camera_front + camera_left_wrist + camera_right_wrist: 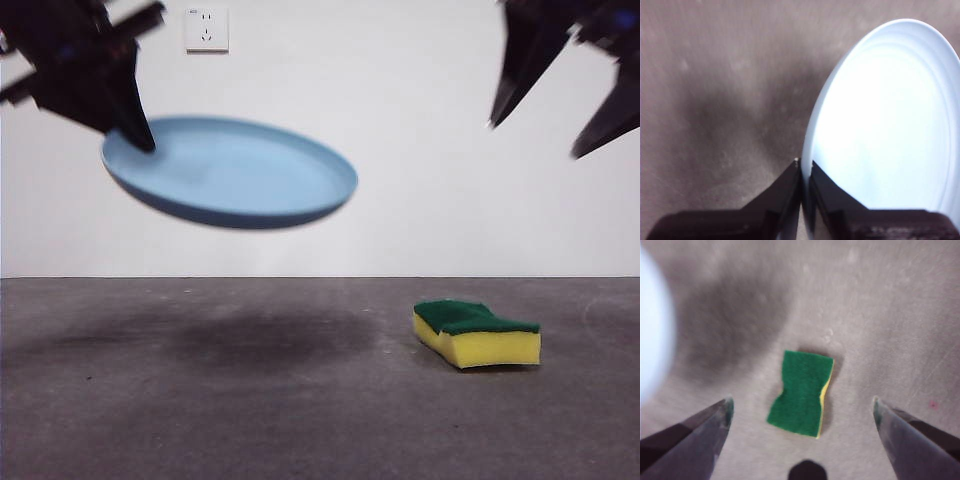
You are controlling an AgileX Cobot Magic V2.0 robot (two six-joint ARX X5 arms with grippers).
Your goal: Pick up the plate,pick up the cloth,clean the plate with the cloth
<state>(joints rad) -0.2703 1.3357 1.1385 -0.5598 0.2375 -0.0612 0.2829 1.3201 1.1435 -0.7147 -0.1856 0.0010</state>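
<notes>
The cloth's sides [477, 336] dip inward at its waist [470, 318], so the cloth will squeeze narrow there and flare at its end when I lift it.
My left gripper [135, 130] is shut on the rim of the light-blue plate [235, 172] and holds it tilted, high above the table at the left; the left wrist view shows the jaws [805, 167] pinching the plate's edge [880, 125]. The cloth, a yellow sponge with a green top [478, 333], lies flat on the table at the right. My right gripper [540, 135] hangs open high above it; in the right wrist view the sponge [801, 392] lies between and below the spread jaws [802, 407].
The dark grey table [200, 420] carries the plate's shadow at the left. A white wall with a socket [206, 29] stands behind. The plate's edge shows blurred in the right wrist view [652, 325].
</notes>
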